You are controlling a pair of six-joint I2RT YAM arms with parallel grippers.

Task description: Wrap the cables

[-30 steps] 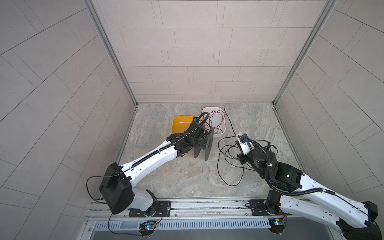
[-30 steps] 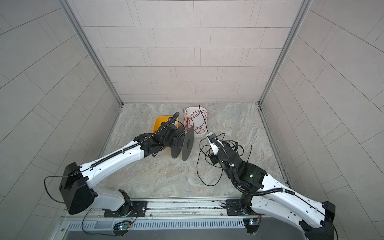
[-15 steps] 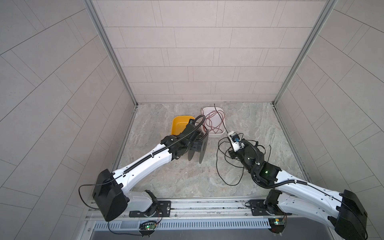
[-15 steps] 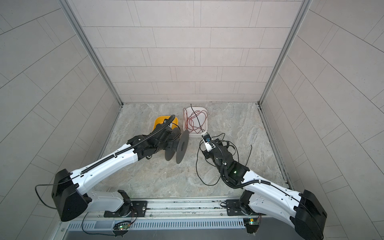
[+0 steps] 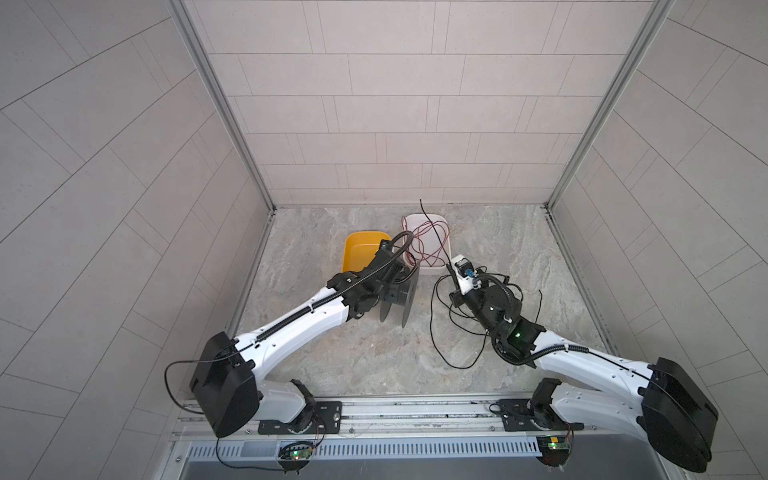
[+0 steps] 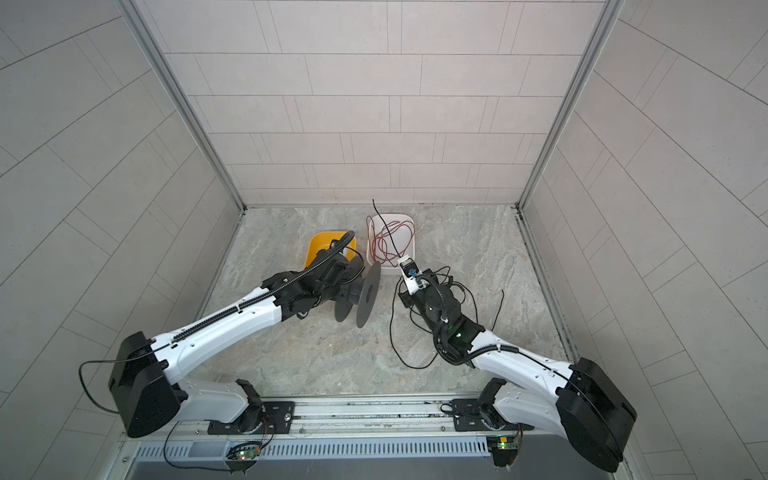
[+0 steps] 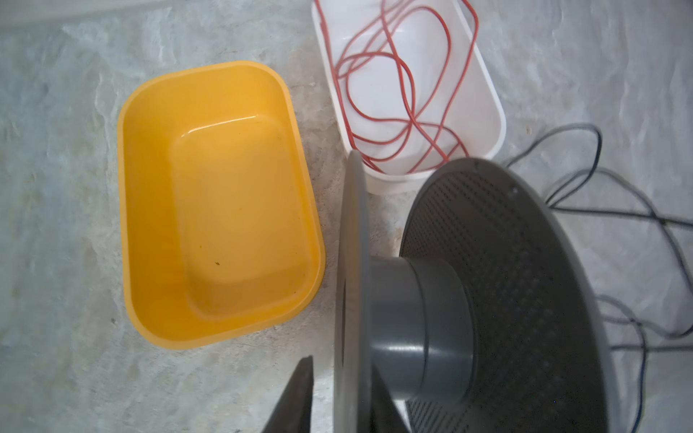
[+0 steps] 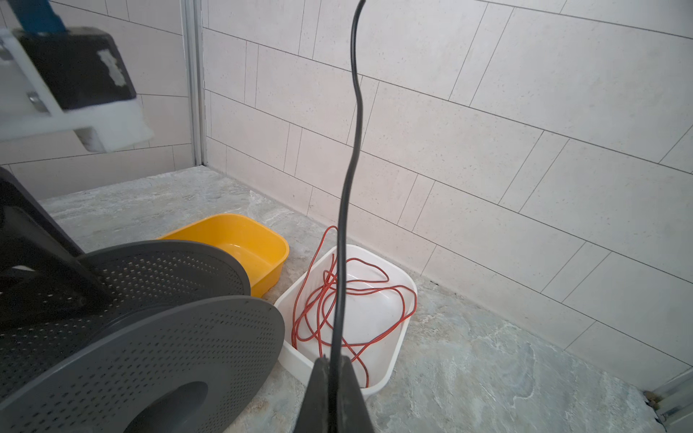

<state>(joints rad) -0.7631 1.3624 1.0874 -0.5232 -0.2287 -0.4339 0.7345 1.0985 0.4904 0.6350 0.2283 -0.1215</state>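
My left gripper is blocking the cable's way over the spool (image 6: 368,294), so it should move up out of the way before my right gripper swings the cable's loose end over the hub (image 6: 355,295).
A dark grey spool (image 5: 398,300) (image 6: 360,296) stands on edge left of centre in both top views. My left gripper (image 7: 341,365) straddles its near flange, open, with a gap showing between one finger (image 7: 300,393) and the flange. The thin black cable (image 5: 431,316) (image 6: 391,320) lies in loose loops on the floor to the right of the spool. My right gripper (image 8: 335,360) (image 5: 449,266) is shut on the cable near its end. That free end (image 8: 350,150) sticks up past the fingertips over the white tray.
A yellow tub (image 5: 357,249) (image 7: 123,187) sits behind the spool. Beside it a white tray (image 5: 432,215) (image 8: 408,285) holds a tangled red wire (image 7: 375,56) (image 8: 318,300). Tiled walls close the floor on three sides.
My right gripper has carried the cable end left and back, toward the spool and the white tray. My left gripper's jaws have parted from the spool's flange.
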